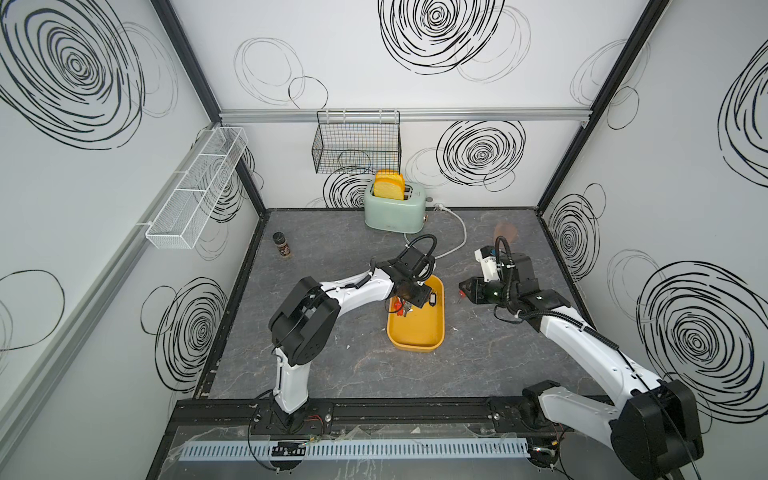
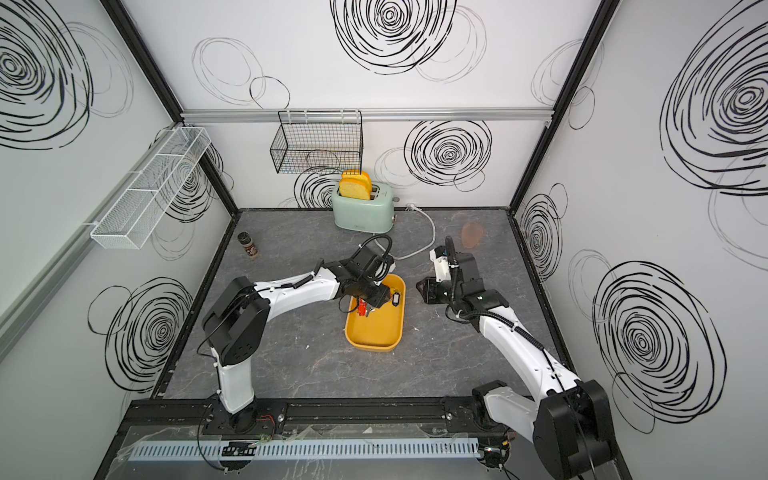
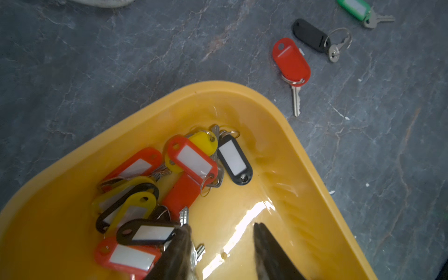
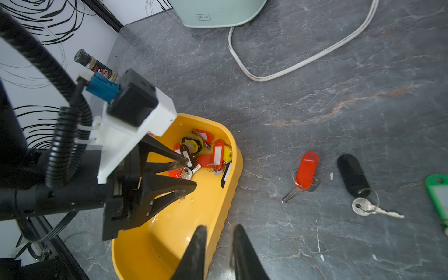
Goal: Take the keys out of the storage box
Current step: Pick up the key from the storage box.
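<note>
I keep moving my left gripper in, as the red tag across a yellow tag [image 3: 191, 157] has its ring end [image 3: 210, 177] facing my open fingers, until they are on both sides of that end.
The mustard-yellow storage box [image 1: 415, 336] [image 2: 378, 332] lies mid-table. A pile of keys [image 3: 184, 162] [image 4: 206, 150] with red, yellow and black tags fills its far end. My left gripper [image 3: 221, 226] [image 4: 190, 173] [image 1: 409, 306] reaches down into the box, open, one finger [image 3: 180, 247] above the pile's near edge and bare tray floor between the jaws. Three keys lie on the table right of the box: red-tagged [image 4: 306, 169], black-tagged [image 4: 351, 174], green-tagged [image 4: 436, 194]. My right gripper [image 4: 219, 228] [image 1: 462, 286] hovers above the table just right of the box, narrowly open, holding nothing.
A mint toaster [image 1: 395, 208] with bread stands at the back, its white cord [image 1: 457, 237] looping forward. A spice jar [image 1: 282, 245] stands near the left wall. A black wire basket [image 1: 357, 141] and a white mesh basket [image 1: 195, 191] hang on the walls.
</note>
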Controlling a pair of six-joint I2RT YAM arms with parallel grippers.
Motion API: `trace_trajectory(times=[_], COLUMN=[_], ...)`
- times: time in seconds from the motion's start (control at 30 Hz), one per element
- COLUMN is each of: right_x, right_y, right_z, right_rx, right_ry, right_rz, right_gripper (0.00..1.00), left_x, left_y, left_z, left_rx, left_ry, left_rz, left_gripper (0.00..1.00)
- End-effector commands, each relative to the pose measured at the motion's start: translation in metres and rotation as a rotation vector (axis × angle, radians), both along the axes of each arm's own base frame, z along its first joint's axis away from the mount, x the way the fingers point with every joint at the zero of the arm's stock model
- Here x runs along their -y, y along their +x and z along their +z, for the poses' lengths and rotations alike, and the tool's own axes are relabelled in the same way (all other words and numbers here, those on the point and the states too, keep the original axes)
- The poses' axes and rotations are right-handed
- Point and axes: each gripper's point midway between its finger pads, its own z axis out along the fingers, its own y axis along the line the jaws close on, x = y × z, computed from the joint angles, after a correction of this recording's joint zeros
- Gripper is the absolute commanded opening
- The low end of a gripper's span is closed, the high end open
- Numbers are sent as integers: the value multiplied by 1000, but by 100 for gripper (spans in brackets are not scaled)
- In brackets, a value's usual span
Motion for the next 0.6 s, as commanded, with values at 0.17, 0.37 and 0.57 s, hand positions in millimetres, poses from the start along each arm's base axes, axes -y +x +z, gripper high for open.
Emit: trace_trajectory(times=[0.17,0.37,0.57], right_x=[4,5,6], right_y=[-6,-5,-5], right_z=[-5,-5,-6], right_rx=[-24,-25,-29], right_ry=[-7,-8,-9], right_rz=[4,1,-1], right_gripper=[24,24,24], left_x=[19,18,18], left_y=[19,24,29], left_z=[-4,-18,-23], left_rx=[52,49,50], left_ry=[-21,9,15], left_rz=[-37,-46,-43], left_gripper=[48,46,44])
